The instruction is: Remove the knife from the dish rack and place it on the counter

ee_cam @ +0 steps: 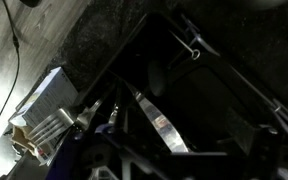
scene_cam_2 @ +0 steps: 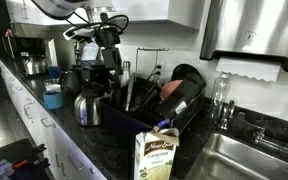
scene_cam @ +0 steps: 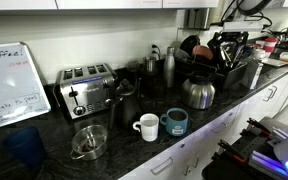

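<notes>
Next, my gripper turns above the dish rack to line up before it goes down, because the knife's shiny blade (ee_cam: 160,122) lies at a slant to its open fingers.
The knife (ee_cam: 158,123) shows in the wrist view as a shiny blade lying slantwise inside the black dish rack (ee_cam: 229,85). In both exterior views I cannot pick it out among the dark dishes. The dish rack (scene_cam: 225,76) (scene_cam_2: 176,118) stands on the speckled black counter (scene_cam: 124,142) (scene_cam_2: 92,140), full of dark dishes and utensils. My gripper (scene_cam: 227,45) (scene_cam_2: 108,48) hangs above the rack, open, holding nothing and apart from the knife. Its fingers are too dark to make out in the wrist view.
A chrome toaster (scene_cam: 87,88), a metal kettle (scene_cam: 198,93), a white mug (scene_cam: 147,126), a teal mug (scene_cam: 176,121) and a metal bowl (scene_cam: 89,140) stand on the counter. A carton (scene_cam_2: 156,158) stands by the rack's near corner, beside the sink (scene_cam_2: 246,160).
</notes>
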Robot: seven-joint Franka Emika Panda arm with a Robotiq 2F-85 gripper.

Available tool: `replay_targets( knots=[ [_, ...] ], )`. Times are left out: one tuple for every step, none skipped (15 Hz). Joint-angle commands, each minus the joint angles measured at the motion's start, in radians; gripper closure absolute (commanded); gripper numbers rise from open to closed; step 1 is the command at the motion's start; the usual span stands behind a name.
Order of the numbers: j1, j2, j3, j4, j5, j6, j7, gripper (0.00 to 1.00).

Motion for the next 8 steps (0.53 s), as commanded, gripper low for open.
replay_targets(
  knots=[
    [-0.039,0.070,0.017,0.040,-0.062,0.027,0.119,0.00],
    [-0.007,0.030,-0.008,0.014,-0.041,0.014,0.072,0.00],
    [-0.009,0.045,-0.010,0.018,-0.049,0.018,0.091,0.00],
    [-0.009,0.055,-0.011,0.023,-0.051,0.020,0.100,0.00],
    [-0.009,0.060,-0.011,0.026,-0.051,0.021,0.104,0.00],
    [-0.009,0.060,-0.011,0.028,-0.051,0.021,0.105,0.00],
    [-0.009,0.060,-0.011,0.029,-0.051,0.021,0.106,0.00],
    [-0.009,0.060,-0.011,0.029,-0.051,0.021,0.106,0.00]
  ],
)
